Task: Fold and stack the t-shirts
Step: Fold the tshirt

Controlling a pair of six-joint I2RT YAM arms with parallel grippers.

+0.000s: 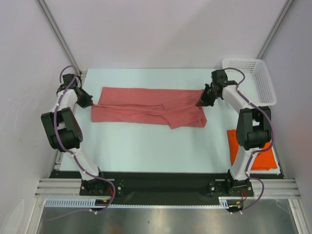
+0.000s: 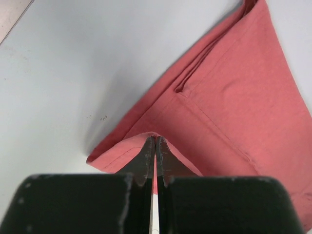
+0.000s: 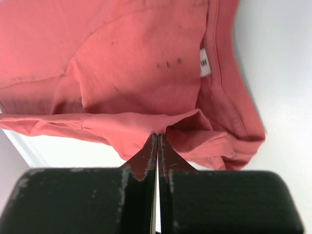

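My right gripper has the held fold (image 1: 193,106) still short of the pink-red t-shirt's far edge (image 1: 194,90), so it should keep moving toward that edge and let go there.
A dusty pink-red t-shirt (image 1: 146,111) lies stretched sideways across the far half of the table, partly folded lengthwise. My left gripper (image 1: 89,102) is shut on its left end; in the left wrist view the fingertips (image 2: 156,141) pinch a hemmed edge of the pink-red t-shirt (image 2: 234,107). My right gripper (image 1: 204,97) is shut on the shirt's right end, near the collar; its wrist view shows the tips (image 3: 157,137) pinching a fold of the pink-red t-shirt (image 3: 136,63), with a white label beside the neckline. An orange t-shirt (image 1: 265,158) lies folded flat at the near right, partly behind the right arm.
A white perforated basket (image 1: 261,80) stands at the far right corner, just right of the right arm. The pale table (image 1: 146,146) shows bare in front of the shirt. White walls close in the back and sides.
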